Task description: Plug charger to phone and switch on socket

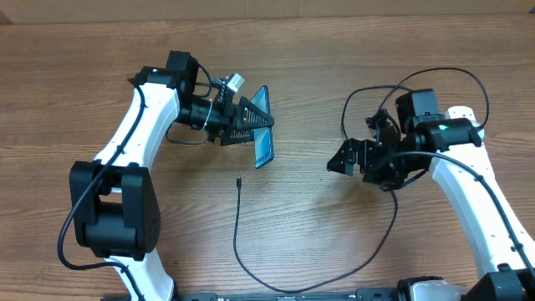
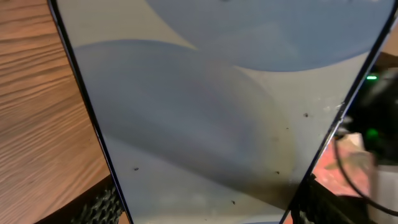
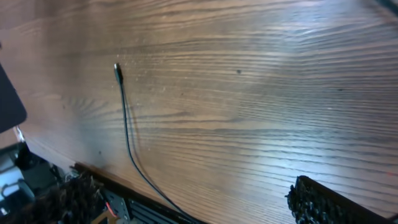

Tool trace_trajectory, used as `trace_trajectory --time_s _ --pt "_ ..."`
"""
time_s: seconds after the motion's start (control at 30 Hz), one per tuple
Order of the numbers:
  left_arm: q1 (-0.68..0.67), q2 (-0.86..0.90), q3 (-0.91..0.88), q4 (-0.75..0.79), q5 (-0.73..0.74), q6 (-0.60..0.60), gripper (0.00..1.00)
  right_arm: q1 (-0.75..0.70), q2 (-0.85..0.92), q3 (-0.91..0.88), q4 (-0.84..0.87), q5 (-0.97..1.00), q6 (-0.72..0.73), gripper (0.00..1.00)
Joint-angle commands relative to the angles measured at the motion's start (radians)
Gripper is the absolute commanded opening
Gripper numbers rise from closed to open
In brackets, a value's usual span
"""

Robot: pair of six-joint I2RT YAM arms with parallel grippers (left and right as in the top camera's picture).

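The charger's connector tip [image 1: 239, 180] lies clear of the phone. My right gripper should keep moving toward the tip until its open fingers are on both sides of the cable's end [image 1: 239, 186], and then close.
My left gripper [image 1: 249, 125] is shut on the phone [image 1: 264, 150] and holds it on its edge above the table, left of centre. In the left wrist view the phone's blue-and-white screen [image 2: 211, 106] fills the frame between my fingers [image 2: 205, 211]. The charger is a thin black cable [image 1: 251, 267]. Its connector tip [image 1: 239, 180] lies on the table just below the phone, apart from it. My right gripper [image 1: 341, 159] is open and empty, to the right of the tip. The right wrist view shows the tip [image 3: 117, 70] and the open fingers [image 3: 186, 199]. The socket is out of view.
The cable runs from the tip towards the front edge, curves right, climbs to the right arm [image 1: 468, 176] and loops behind it [image 1: 435, 75]. The wooden table [image 1: 318, 234] lies bare between the arms but for the cable. The left arm's base [image 1: 189, 295] stands at the front left.
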Motion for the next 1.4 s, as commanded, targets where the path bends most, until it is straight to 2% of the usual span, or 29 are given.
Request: trace_trajectory --time_s 0.0,0.2,0.5,0.6,0.8,0.83,1.0,1.23,1.37 --pt "0.031 -0.031 0.003 0.013 0.156 0.040 0.04 0.057 0.003 0.003 0.014 -0.024 0.016 1.00" --pt "0.111 -0.031 0.003 0.016 0.193 -0.001 0.04 0.205 0.008 -0.016 0.100 0.011 0.132 1.00" --pt "0.272 -0.031 0.002 -0.030 0.189 0.001 0.04 0.549 0.131 -0.016 0.293 0.263 0.397 1.00" --pt "0.313 -0.031 0.002 -0.061 0.189 0.029 0.04 0.649 0.211 -0.016 0.407 0.308 0.415 1.00" --pt "0.345 -0.031 0.002 -0.103 0.189 0.072 0.04 0.687 0.308 -0.016 0.618 0.274 0.415 0.99" --pt "0.346 -0.031 0.002 -0.107 0.185 0.072 0.04 0.684 0.314 -0.016 0.650 0.274 0.415 0.91" --pt "0.346 -0.031 0.002 -0.112 0.173 0.094 0.04 0.683 0.325 -0.016 0.728 0.403 0.480 0.72" --pt "0.346 -0.031 0.002 -0.111 0.116 0.093 0.04 0.760 0.373 -0.016 0.746 0.513 0.495 0.58" --pt "0.346 -0.031 0.002 -0.111 0.107 0.093 0.04 0.801 0.425 -0.016 0.776 0.579 0.498 0.58"
